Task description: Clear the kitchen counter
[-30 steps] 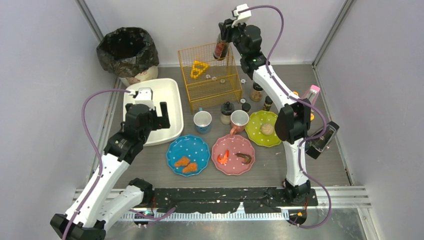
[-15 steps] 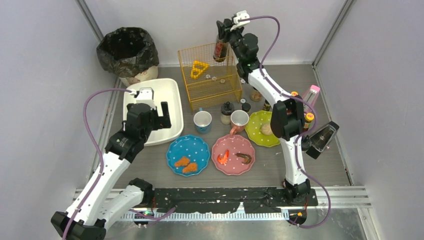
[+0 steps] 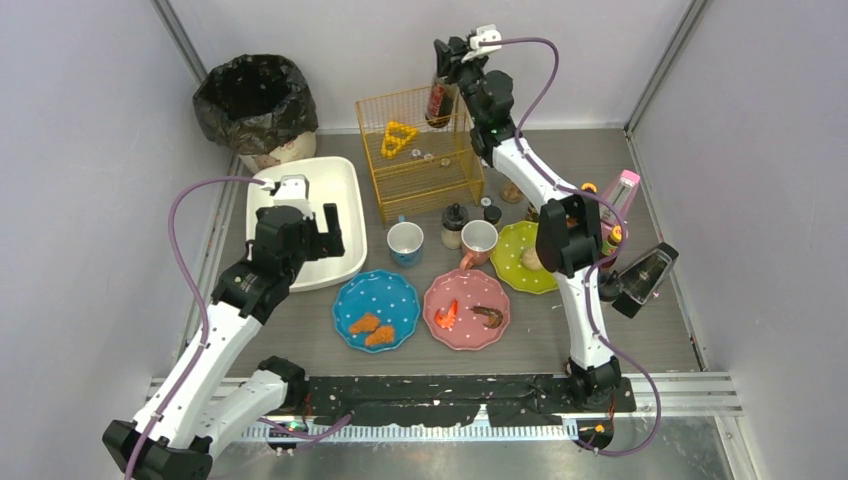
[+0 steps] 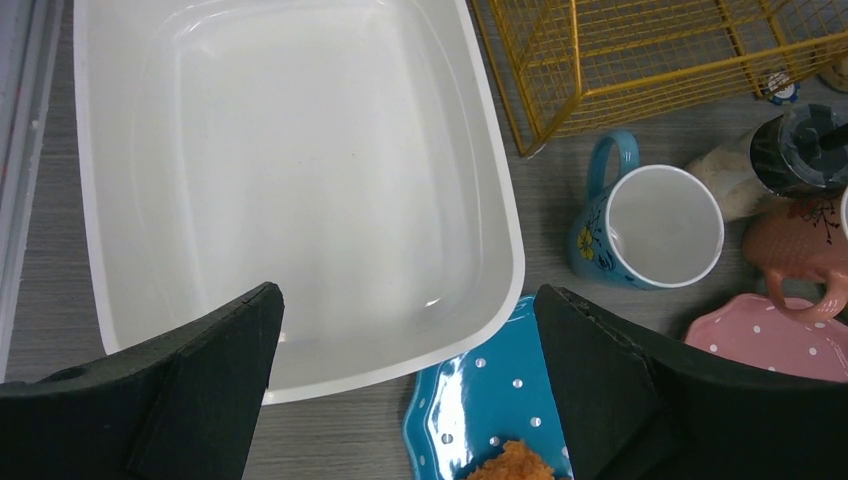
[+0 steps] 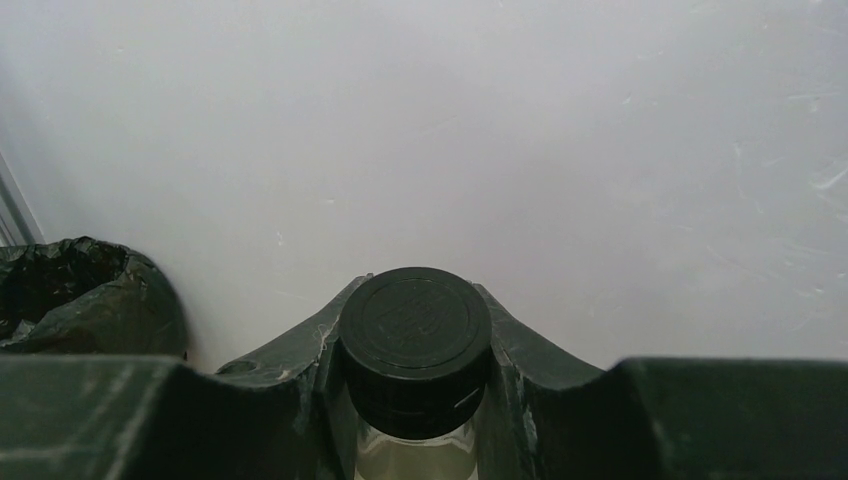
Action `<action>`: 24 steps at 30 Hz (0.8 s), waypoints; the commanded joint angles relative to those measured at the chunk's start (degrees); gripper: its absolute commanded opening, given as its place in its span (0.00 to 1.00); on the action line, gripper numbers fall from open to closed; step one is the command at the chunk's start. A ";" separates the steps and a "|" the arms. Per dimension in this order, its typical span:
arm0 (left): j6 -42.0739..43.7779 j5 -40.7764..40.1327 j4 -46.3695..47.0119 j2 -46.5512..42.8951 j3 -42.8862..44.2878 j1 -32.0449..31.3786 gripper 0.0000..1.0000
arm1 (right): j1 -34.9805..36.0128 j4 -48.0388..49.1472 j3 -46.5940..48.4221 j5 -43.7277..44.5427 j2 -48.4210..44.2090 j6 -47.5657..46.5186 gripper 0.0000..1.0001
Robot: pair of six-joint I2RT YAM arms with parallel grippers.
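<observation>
My right gripper should keep lowering the glass bottle [image 3: 440, 104], upright over the basket's free corner [image 3: 441, 145] beside the yellow object, and let go once the bottle stands.
The kitchen counter [image 3: 300, 330] is the grey wood-grain tabletop. My right gripper [image 3: 441, 75] is shut on a glass jar with a black lid [image 5: 415, 335], red inside [image 3: 437, 100], held high above the back right corner of the yellow wire basket [image 3: 420, 150]. My left gripper [image 3: 312, 222] is open and empty, hovering over the near right rim of the white tub [image 4: 300, 180]. On the counter lie a blue plate [image 3: 376, 309] with fried pieces, a pink plate [image 3: 467, 309], a green plate [image 3: 527, 256], a blue mug [image 3: 405, 242] and a pink mug [image 3: 478, 240].
A black-lined bin [image 3: 255, 100] stands at the back left. Several spice jars [image 3: 455, 222] stand between the basket and the mugs, with more bottles [image 3: 620, 190] at the right wall. A yellow object [image 3: 398, 137] lies inside the basket.
My right arm has moved the jar slightly down and toward the front, holding it above the basket's back right corner. The left arm has not moved.
</observation>
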 commanded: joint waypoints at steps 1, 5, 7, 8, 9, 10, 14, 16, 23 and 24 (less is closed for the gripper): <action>-1.18 0.57 0.87 0.36 -0.25 -0.14 1.00 | 0.33 -14.94 1.35 1.71 8.18 -2.04 0.26; -1.65 0.95 0.83 0.56 -0.82 -0.09 1.00 | 0.34 -15.91 2.20 1.15 9.92 -0.98 0.26; -1.96 1.12 0.71 0.57 -1.09 -0.11 1.00 | 0.40 -16.04 2.02 0.96 10.20 0.40 0.26; -2.13 1.21 0.63 0.47 -1.20 -0.15 1.00 | 0.42 -16.06 1.85 0.93 10.23 0.84 0.26; -2.23 1.31 0.53 0.40 -1.36 -0.13 1.00 | 0.42 -16.07 1.42 1.01 10.20 1.03 0.26; -2.35 1.35 0.39 0.30 -1.40 -0.11 1.00 | 0.49 -16.12 1.25 1.04 10.18 1.07 0.26; -2.57 1.17 0.25 -0.32 -1.99 -0.09 1.00 | 0.47 -15.60 -0.67 1.82 9.25 1.06 0.26; -2.67 1.15 0.12 -0.71 -2.24 -0.12 0.99 | 0.48 -14.52 -2.11 2.43 8.41 0.85 0.28; -2.90 0.80 -0.02 -1.92 -3.04 -0.09 1.00 | 0.51 -13.51 -4.09 2.33 5.22 -0.49 0.58; -2.90 0.73 -0.05 -2.04 -3.11 -0.09 1.00 | 0.51 -13.81 -4.04 1.96 4.71 -0.52 0.62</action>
